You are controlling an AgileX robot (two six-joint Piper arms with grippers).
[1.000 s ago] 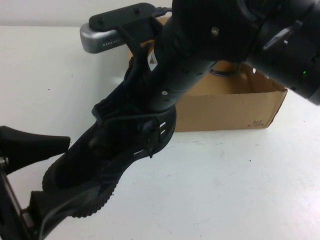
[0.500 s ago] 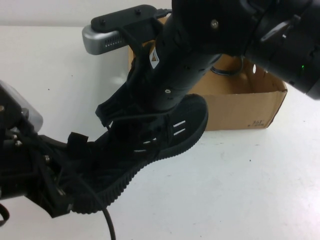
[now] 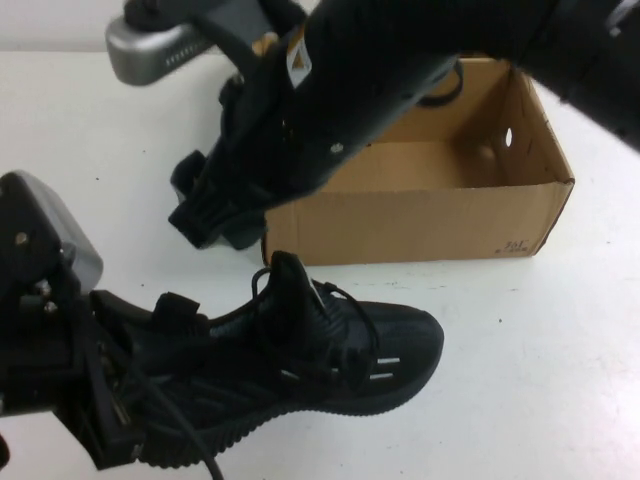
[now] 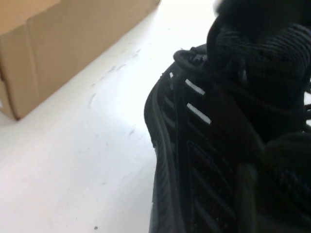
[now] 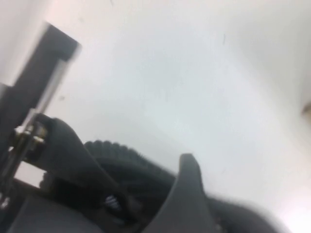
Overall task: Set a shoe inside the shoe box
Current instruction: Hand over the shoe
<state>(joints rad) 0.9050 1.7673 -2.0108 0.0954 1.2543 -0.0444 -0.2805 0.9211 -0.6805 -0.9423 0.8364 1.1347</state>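
My left gripper is holding the shoe by its heel [image 3: 160,350]. Next, my right gripper takes hold of the shoe by its tongue [image 3: 293,295] before carrying it into the shoe box.
The black shoe [image 3: 330,350] lies level just in front of the shoe box [image 3: 440,225], with its toe pointing right. The left wrist view shows its side and silver marks [image 4: 218,121]. My left gripper [image 3: 150,375] at the lower left is shut on the shoe's heel; one finger [image 4: 245,194] presses against the shoe. My right gripper [image 3: 205,220] hangs open and empty above the shoe, at the box's left front corner. One of its fingers [image 5: 189,184] shows over the shoe's ridged sole [image 5: 112,153]. The brown box is open on top, with a round hole [image 3: 508,137] in its right end wall.
The white table [image 3: 520,380] stretches in front and to the right of the box. The right arm [image 3: 380,60] reaches across the box's left half, with its grey wrist camera [image 3: 150,45] at the back left. The box's corner [image 4: 58,43] shows in the left wrist view.
My right gripper has let go of the shoe and risen toward the back left. The shoe has dropped lower and turned level, toe to the right, held at the heel by my left gripper.
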